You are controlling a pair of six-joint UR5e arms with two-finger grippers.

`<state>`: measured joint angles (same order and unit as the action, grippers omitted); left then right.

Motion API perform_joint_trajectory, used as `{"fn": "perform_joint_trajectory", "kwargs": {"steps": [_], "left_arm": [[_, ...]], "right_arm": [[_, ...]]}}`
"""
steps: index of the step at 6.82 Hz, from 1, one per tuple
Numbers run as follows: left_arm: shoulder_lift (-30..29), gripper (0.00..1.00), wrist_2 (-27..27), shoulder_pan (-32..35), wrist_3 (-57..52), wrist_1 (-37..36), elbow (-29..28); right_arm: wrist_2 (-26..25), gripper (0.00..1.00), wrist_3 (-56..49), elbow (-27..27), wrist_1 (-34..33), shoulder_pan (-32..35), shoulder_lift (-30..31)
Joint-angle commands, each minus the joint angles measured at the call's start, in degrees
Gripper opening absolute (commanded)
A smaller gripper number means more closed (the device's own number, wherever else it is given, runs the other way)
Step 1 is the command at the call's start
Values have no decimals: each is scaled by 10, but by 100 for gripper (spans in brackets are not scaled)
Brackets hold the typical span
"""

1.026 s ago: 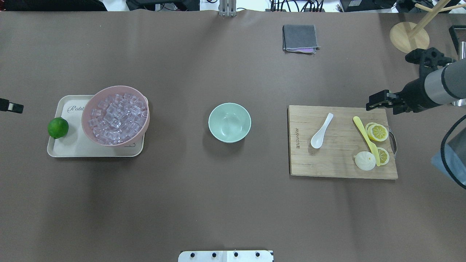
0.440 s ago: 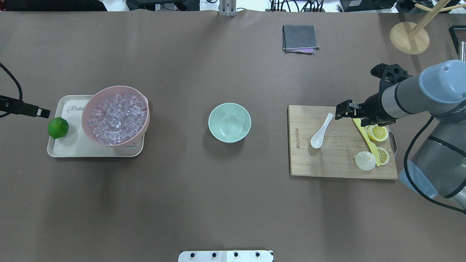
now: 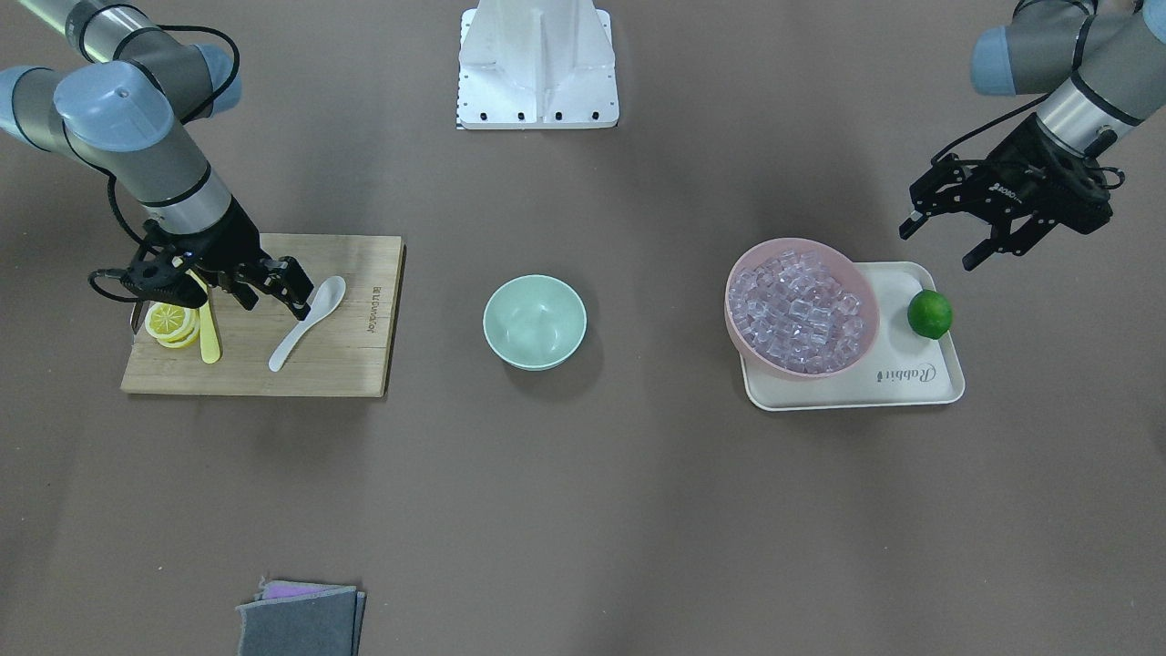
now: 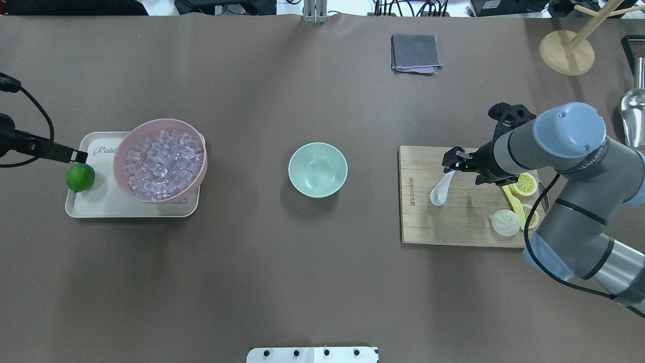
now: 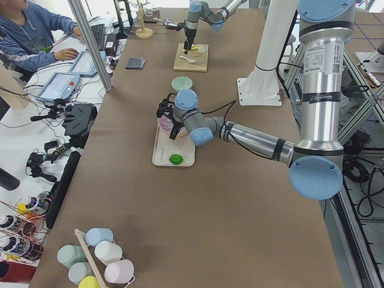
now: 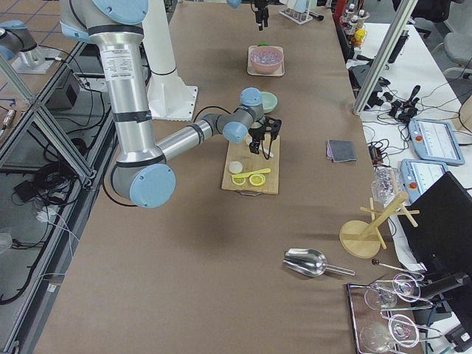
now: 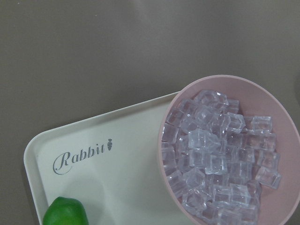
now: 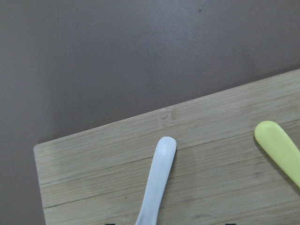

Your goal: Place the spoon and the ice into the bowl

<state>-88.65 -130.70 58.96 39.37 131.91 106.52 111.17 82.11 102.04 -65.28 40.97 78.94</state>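
I expect that when I lower the white spoon in, its handle will lean out over the bowl's rim, because the spoon about matches the mint-green bowl's width.
The white spoon lies on the wooden cutting board, scoop toward the robot; it also shows in the front view and the right wrist view. My right gripper hovers open over the spoon's handle, also in the front view. The mint-green bowl stands empty mid-table. The ice fills the pink bowl on the cream tray; the left wrist view shows the ice too. My left gripper is open and empty above the tray's outer edge.
A lime sits on the tray beside the pink bowl. A yellow knife, lemon slices and a white bun-shaped piece lie on the board. A grey cloth, a wooden stand and a metal scoop stand at the far side.
My right arm has swung left over the board until its gripper is above the spoon's handle. My left gripper has moved right to the tray's edge near the lime.
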Motion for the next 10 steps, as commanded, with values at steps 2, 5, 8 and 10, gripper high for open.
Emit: {"fn": "perform_joint_trajectory", "kwargs": {"steps": [2, 5, 8, 10], "left_arm": [[-26, 97, 4, -27, 1, -1, 3], [-42, 97, 44, -56, 4, -16, 9], [-76, 97, 49, -64, 4, -75, 22], [-76, 97, 84, -95, 4, -76, 25]], "right_arm": [[-12, 71, 11, -40, -1, -11, -31], [-12, 41, 10, -44, 0, -12, -28], [-11, 0, 11, -40, 1, -12, -26], [-8, 0, 12, -39, 0, -12, -31]]}}
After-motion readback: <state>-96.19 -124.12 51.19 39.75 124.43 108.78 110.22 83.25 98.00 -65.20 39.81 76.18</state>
